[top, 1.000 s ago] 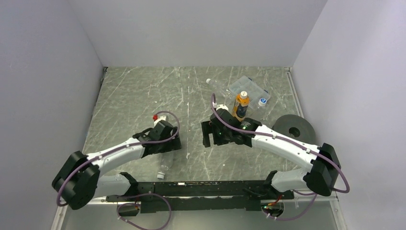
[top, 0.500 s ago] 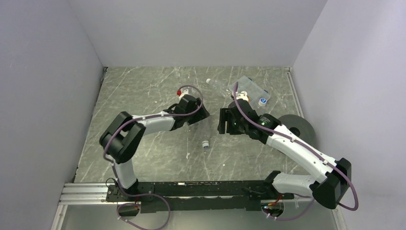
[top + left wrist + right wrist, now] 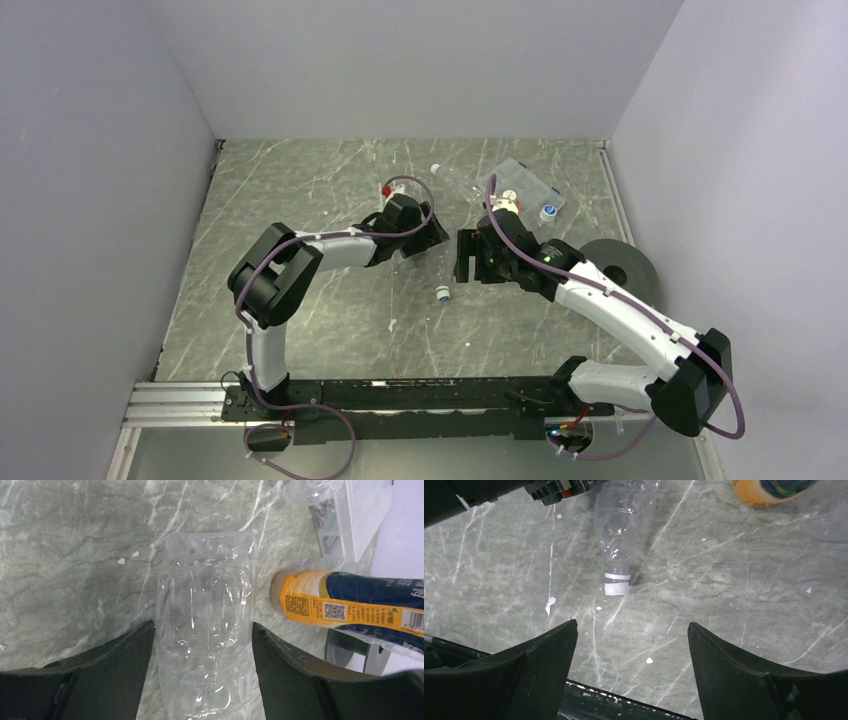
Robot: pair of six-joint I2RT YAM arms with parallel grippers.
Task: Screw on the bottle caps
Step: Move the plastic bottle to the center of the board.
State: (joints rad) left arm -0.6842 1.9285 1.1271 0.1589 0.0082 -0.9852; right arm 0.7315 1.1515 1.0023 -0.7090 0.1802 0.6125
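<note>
My left gripper is open at the clear bottle's wide body (image 3: 206,607), far from its white cap. My right gripper should grab the bottle's neck (image 3: 443,284) and lift the bottle.
My left gripper (image 3: 202,625) is shut on a clear bottle (image 3: 205,610), one finger pressed against each side of its body. From above, that bottle slants down from the left gripper (image 3: 428,240) toward the near side, and its white cap (image 3: 441,294) sits on the low end. The right wrist view shows the same cap (image 3: 616,585) on the bottle's neck, ahead of my right gripper (image 3: 631,625), which is open and empty over bare table. The orange bottle (image 3: 350,610) with a dark label is just right of the clear one, mostly hidden behind my right gripper (image 3: 466,258) from above.
A flat clear box (image 3: 520,183) lies at the back right, with a blue-topped cap (image 3: 547,211) beside it. Another clear bottle with a white cap (image 3: 435,169) lies near the back. A large black disc (image 3: 615,265) sits right of the right arm.
My left gripper closed on the clear bottle at the near left and carried it to the table's centre. My right gripper drew back toward the orange bottle and stayed open.
</note>
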